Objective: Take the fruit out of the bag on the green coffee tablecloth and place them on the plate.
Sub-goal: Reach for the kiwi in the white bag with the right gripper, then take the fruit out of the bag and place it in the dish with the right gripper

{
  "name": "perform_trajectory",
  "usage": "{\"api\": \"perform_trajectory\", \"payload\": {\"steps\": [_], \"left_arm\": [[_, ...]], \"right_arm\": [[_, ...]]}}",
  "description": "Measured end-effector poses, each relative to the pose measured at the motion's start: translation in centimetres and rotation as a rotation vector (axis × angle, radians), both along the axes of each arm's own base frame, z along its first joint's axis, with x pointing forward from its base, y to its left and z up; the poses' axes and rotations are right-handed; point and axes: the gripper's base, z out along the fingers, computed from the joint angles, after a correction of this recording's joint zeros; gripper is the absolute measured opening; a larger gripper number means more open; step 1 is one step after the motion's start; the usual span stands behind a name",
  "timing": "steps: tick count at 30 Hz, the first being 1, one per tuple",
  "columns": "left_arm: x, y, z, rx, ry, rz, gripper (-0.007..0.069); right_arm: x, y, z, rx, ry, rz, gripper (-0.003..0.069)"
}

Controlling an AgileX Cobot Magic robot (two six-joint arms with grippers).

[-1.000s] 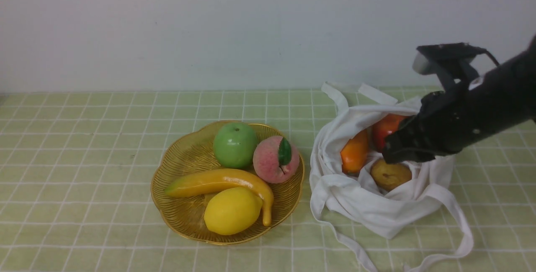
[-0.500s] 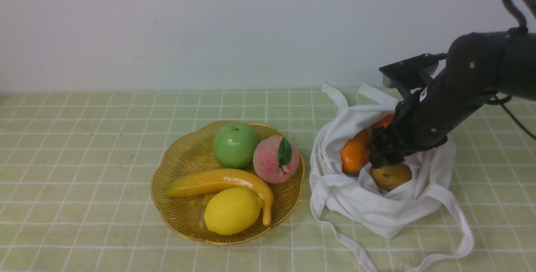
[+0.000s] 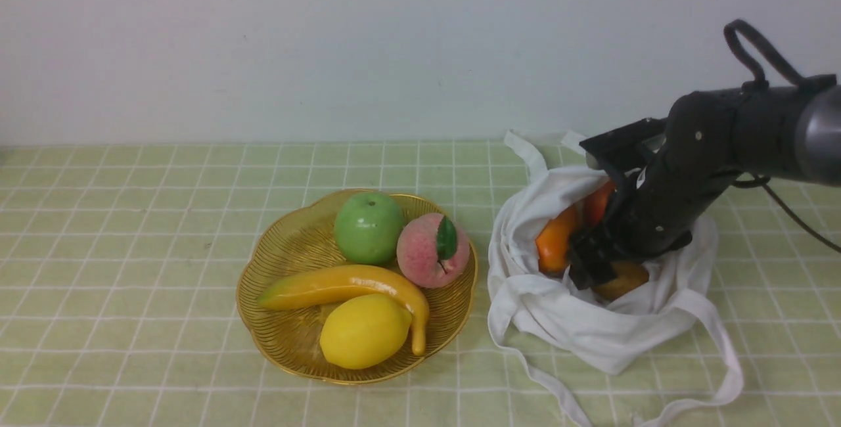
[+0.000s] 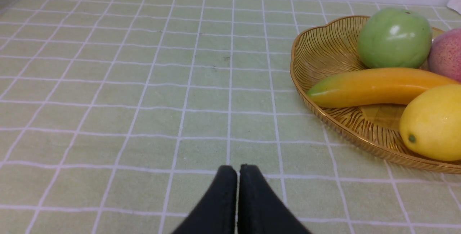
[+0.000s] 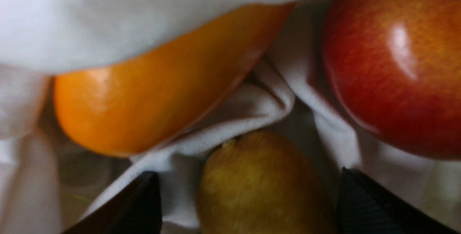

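The white bag [image 3: 587, 324] will come up partway and then drop free when I lift the brown kiwi, because limp cloth [image 3: 660, 278] is bunched close around the kiwi.
The white bag [image 3: 591, 328] lies open on the green coffee tablecloth [image 3: 131, 249], right of the golden plate [image 3: 289, 243]. Inside it sit the orange fruit [image 3: 554, 241], the red apple [image 3: 596, 203] and the brown kiwi [image 3: 624, 279]. My right gripper [image 3: 588, 269] reaches down into the bag's mouth. In the right wrist view the right gripper [image 5: 248, 174] is open, one finger [image 5: 140, 205] on each side of the kiwi [image 5: 263, 183], with gaps; the orange fruit [image 5: 155, 97] and the apple [image 5: 392, 64] lie beyond. My left gripper [image 4: 237, 167] is shut and empty, low over the cloth near the plate [image 4: 324, 46].
The plate holds a green apple [image 3: 369, 226], a pink peach [image 3: 432, 251], a banana [image 3: 341, 286] and a lemon [image 3: 364, 330]. The bag's straps [image 3: 723, 374] trail over the cloth toward the front right. A white wall stands behind the table.
My right arm has swung left and down into the bag, and its jaws have opened wide, now straddling the kiwi. The fruit on the plate has not moved.
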Motion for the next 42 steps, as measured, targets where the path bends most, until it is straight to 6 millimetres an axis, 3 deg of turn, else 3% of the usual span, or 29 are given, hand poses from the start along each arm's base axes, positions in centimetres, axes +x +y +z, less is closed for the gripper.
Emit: {"api": "perform_trajectory", "payload": {"steps": [10,15,19,26,37,42], "left_arm": [[0.0,0.0,0.0,0.000,0.000,0.000,-0.0008],[0.0,0.0,0.0,0.000,0.000,0.000,-0.0008],[0.0,0.0,0.0,0.000,0.000,0.000,-0.0008],[0.0,0.0,0.0,0.000,0.000,0.000,-0.0008],[0.0,0.0,0.0,0.000,0.000,0.000,-0.0008],[0.0,0.0,0.0,0.000,0.000,0.000,-0.0008]], "right_arm": [[0.1,-0.1,-1.4,-0.027,0.033,0.012,0.0587],[0.0,-0.2,-1.4,-0.038,0.041,0.018,0.0444],[-0.1,-0.2,-1.0,-0.038,0.045,0.019,0.0439],[-0.6,-0.3,1.2,-0.035,0.044,0.023,0.0438],[-0.5,-0.2,7.6,-0.023,0.015,0.034,0.0438],[-0.5,-0.2,8.3,-0.006,0.019,-0.023,0.0438]]}}
